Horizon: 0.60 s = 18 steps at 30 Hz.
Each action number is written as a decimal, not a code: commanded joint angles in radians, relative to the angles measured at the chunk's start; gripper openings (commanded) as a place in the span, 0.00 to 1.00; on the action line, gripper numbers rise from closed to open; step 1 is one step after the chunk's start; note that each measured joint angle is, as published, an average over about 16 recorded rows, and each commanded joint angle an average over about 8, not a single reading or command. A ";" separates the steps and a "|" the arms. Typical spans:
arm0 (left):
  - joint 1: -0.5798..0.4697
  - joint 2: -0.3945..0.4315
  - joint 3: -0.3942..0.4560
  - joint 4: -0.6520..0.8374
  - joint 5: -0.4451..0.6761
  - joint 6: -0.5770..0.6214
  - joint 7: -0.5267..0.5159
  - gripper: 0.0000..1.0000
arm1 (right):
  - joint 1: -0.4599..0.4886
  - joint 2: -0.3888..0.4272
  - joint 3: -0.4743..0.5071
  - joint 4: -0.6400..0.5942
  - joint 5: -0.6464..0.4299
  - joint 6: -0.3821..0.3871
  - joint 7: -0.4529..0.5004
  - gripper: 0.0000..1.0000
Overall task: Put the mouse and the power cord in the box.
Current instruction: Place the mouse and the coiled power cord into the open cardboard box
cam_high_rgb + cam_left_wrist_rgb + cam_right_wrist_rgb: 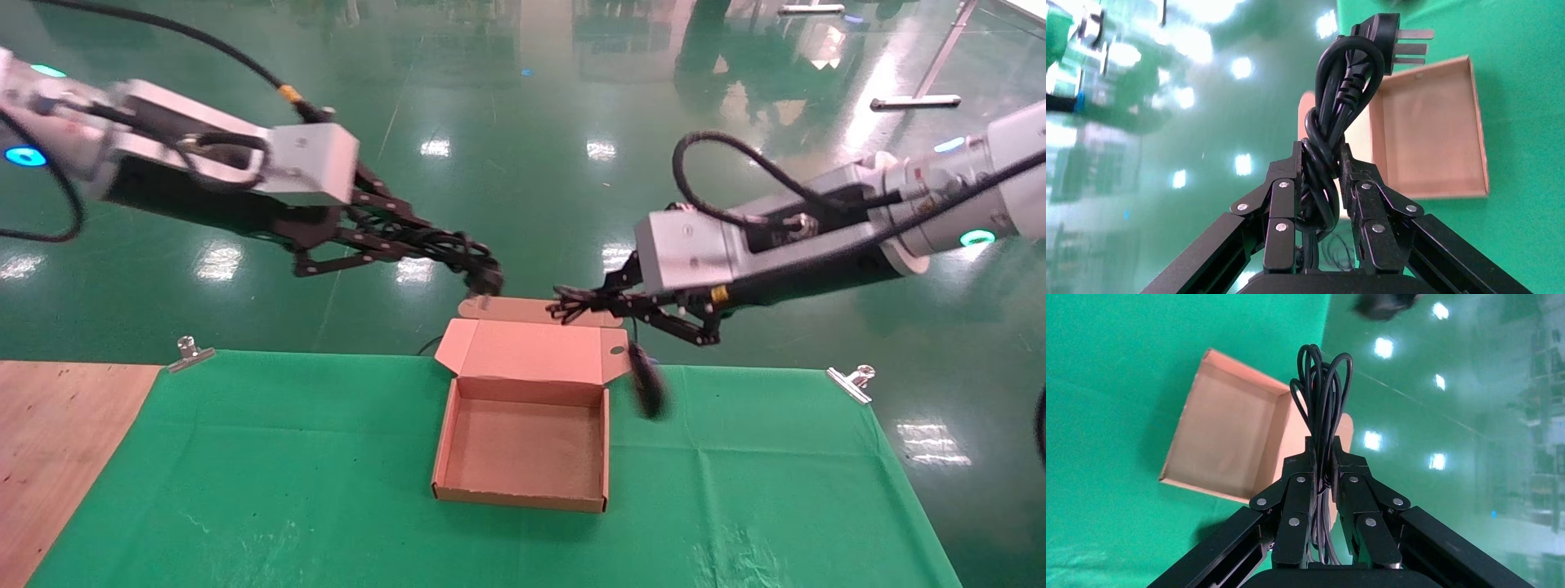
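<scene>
The power cord (pixel 1343 92) is pointing along the empty box's rear side (pixel 529 392), so my left gripper keeps bringing it down until the power cord is lying inside the box.
The box (pixel 523 488) lies open and empty on the green cloth, its lid flap (pixel 531 351) standing up at the back. Above the flap's far left, my left gripper (pixel 460 251) is shut on the power cord (pixel 1340 92), a looped black bundle whose pronged plug (pixel 1389 37) sticks out past the fingers. Over the flap's far right corner, my right gripper (pixel 572 310) is shut on the thin looped wire (pixel 1321 386) of the mouse. The black mouse (pixel 648 384) hangs from that wire, just outside the box's right rear corner. Both wrist views show the box (pixel 1431 128) (pixel 1223 435) below.
The green cloth (pixel 245 474) is held to the table by metal binder clips at the back left (pixel 192 351) and back right (pixel 852 381). Bare wooden tabletop (pixel 57 425) shows at the left. A shiny green floor lies beyond the table's far edge.
</scene>
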 commanded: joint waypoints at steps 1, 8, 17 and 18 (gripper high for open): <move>0.000 0.025 0.001 -0.011 -0.001 -0.001 -0.005 0.00 | 0.013 -0.019 -0.003 -0.054 -0.002 0.004 -0.022 0.00; 0.099 0.079 -0.007 0.006 -0.016 -0.101 0.073 0.00 | 0.051 -0.048 -0.003 -0.220 -0.003 0.020 -0.128 0.00; 0.396 0.196 -0.089 0.019 -0.108 -0.594 0.210 0.00 | 0.084 -0.038 0.014 -0.377 0.021 0.012 -0.245 0.00; 0.427 0.207 -0.093 0.012 -0.116 -0.633 0.218 0.00 | 0.085 -0.035 0.016 -0.390 0.025 0.010 -0.256 0.00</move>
